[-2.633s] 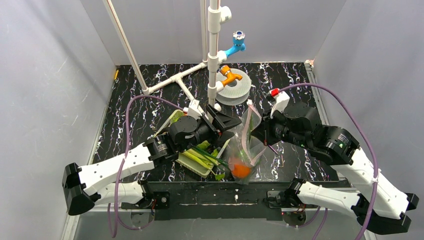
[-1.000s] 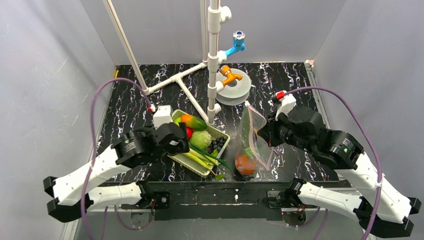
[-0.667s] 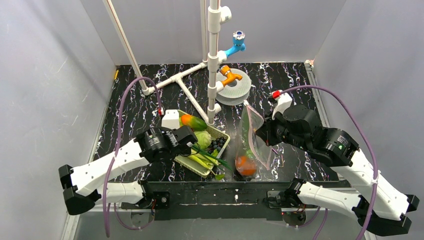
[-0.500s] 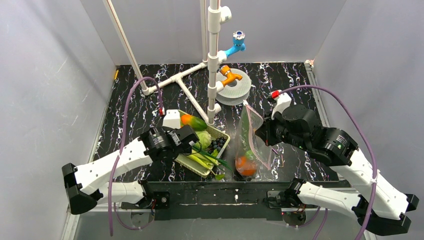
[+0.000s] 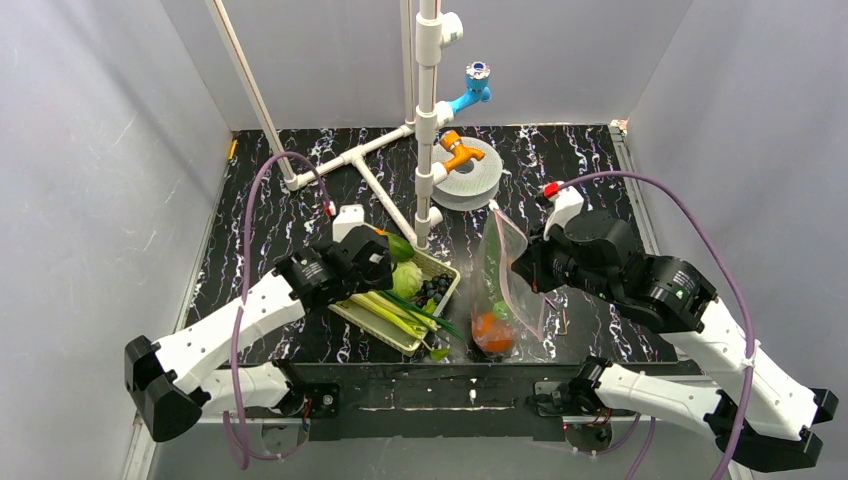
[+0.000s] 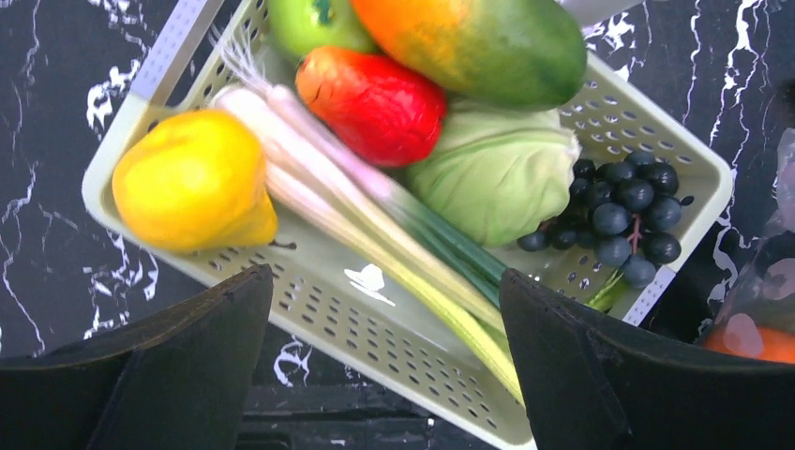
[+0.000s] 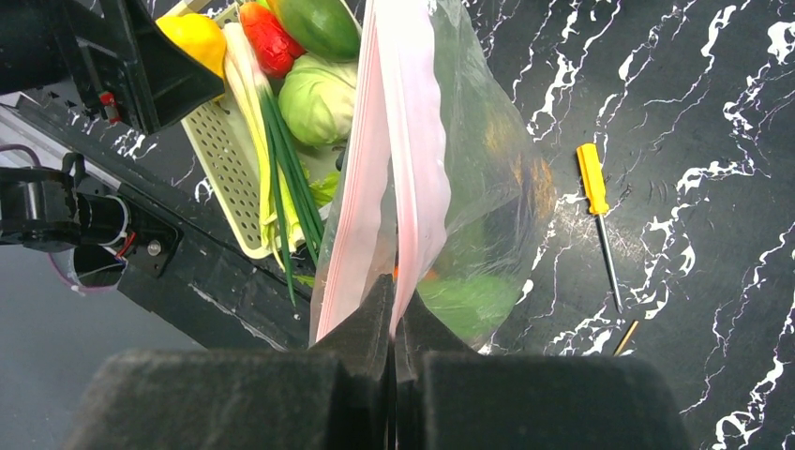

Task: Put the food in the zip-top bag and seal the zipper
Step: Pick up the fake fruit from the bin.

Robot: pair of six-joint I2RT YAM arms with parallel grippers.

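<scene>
The red piece (image 6: 370,105) lies atop the leeks, its ends (image 6: 429,122) within my open fingers' span, so my left gripper keeps lowering until the fingers straddle it.
My right gripper (image 7: 394,291) is shut on the pinkish-red zipper (image 7: 403,141) edge of the clear zip-top bag (image 5: 505,285) and holds it upright, mouth up and partly spread. An orange fruit (image 5: 490,331) and a green piece (image 7: 469,300) lie at the bag's bottom. My left gripper (image 6: 384,281) is open and empty, hovering above the pale green basket (image 6: 375,333). In the basket lie a yellow fruit (image 6: 192,178), a red piece (image 6: 370,94), an orange-green mango (image 6: 478,37), a cabbage (image 6: 497,169), dark grapes (image 6: 619,202) and long leeks (image 6: 375,216).
A small yellow-handled screwdriver (image 7: 595,183) lies on the black marbled table right of the bag. A white pipe frame (image 5: 425,120) with blue and orange taps and a grey spool (image 5: 470,175) stand behind. The table's near edge is just below the basket.
My left gripper left the bag's mouth, swung out to the left, then came back over the basket, open. The right gripper has kept hold of the bag.
</scene>
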